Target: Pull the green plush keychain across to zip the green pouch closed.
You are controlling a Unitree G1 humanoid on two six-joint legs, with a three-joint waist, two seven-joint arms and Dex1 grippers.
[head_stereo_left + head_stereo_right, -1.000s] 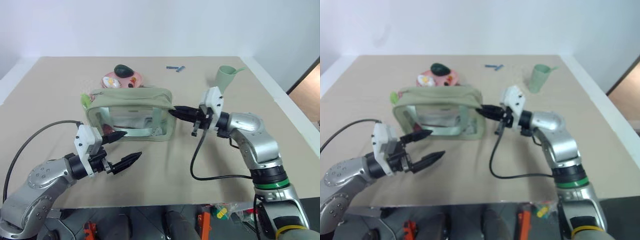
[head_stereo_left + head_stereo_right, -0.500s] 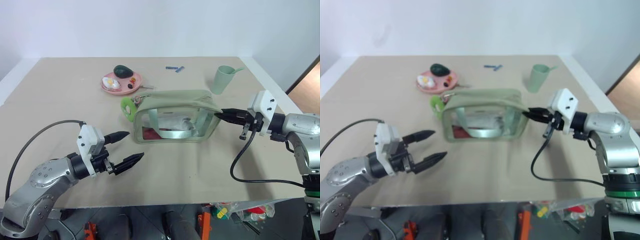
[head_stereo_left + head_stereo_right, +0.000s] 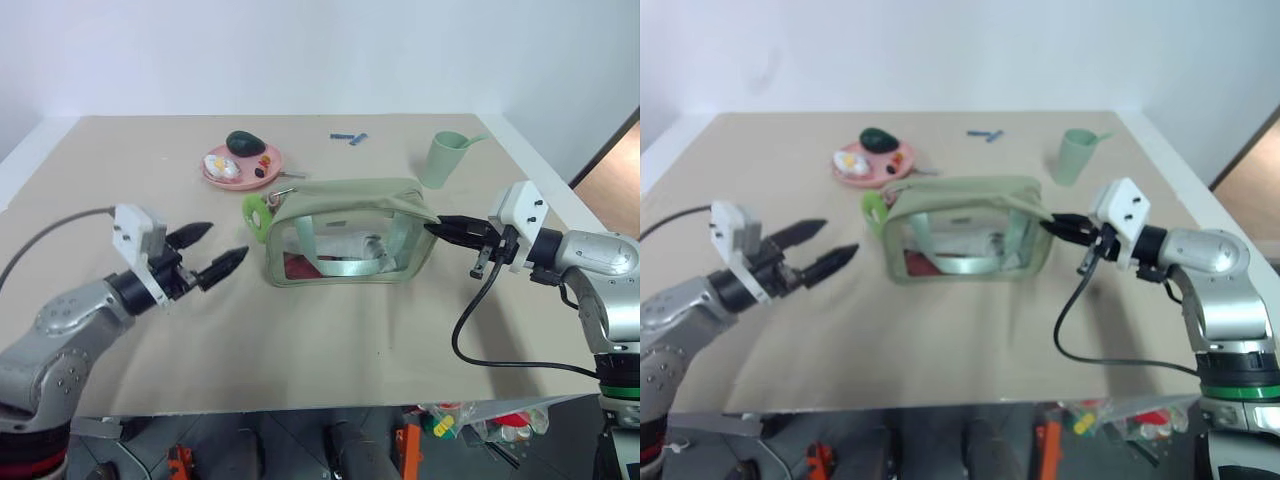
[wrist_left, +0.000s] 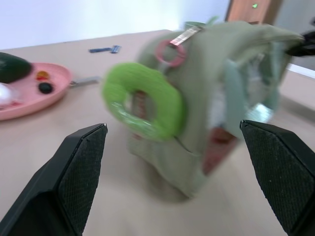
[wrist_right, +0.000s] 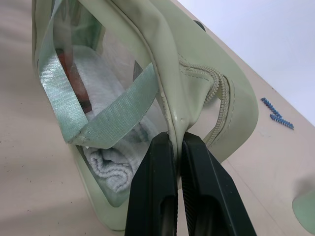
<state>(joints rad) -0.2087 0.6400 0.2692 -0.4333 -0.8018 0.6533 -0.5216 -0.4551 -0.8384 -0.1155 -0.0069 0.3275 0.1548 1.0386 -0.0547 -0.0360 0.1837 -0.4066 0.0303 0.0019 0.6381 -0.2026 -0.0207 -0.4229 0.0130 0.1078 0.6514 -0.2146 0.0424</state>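
Note:
My gripper will make the fabric [image 3: 274, 242] by the keychain fold narrow when it pinches it, because the green pouch's seam [image 3: 430, 221] comes to a point in my right gripper.
The green pouch [image 3: 350, 230] stands mid-table with its clear front panel toward me. Its green plush keychain [image 3: 256, 211], a lime fuzzy ring, hangs at the pouch's left end and shows large in the left wrist view [image 4: 142, 103]. My right gripper [image 3: 443, 227] is shut on the pouch's right end seam, and the right wrist view shows its fingers [image 5: 165, 196] pinching the fabric edge beside the zipper. To the left of the pouch, my left gripper [image 3: 215, 250] is open, a short gap away from the keychain and pointing at it.
A pink plate [image 3: 243, 166] with a dark avocado-like lump and small food pieces sits behind the pouch at the left. A pale green cup [image 3: 446, 158] stands at the back right. A small blue object [image 3: 350, 137] lies near the far edge.
My right gripper dragged the pouch rightward across the table, then held still. My left gripper rose and moved away from the table's near edge, now level with the keychain.

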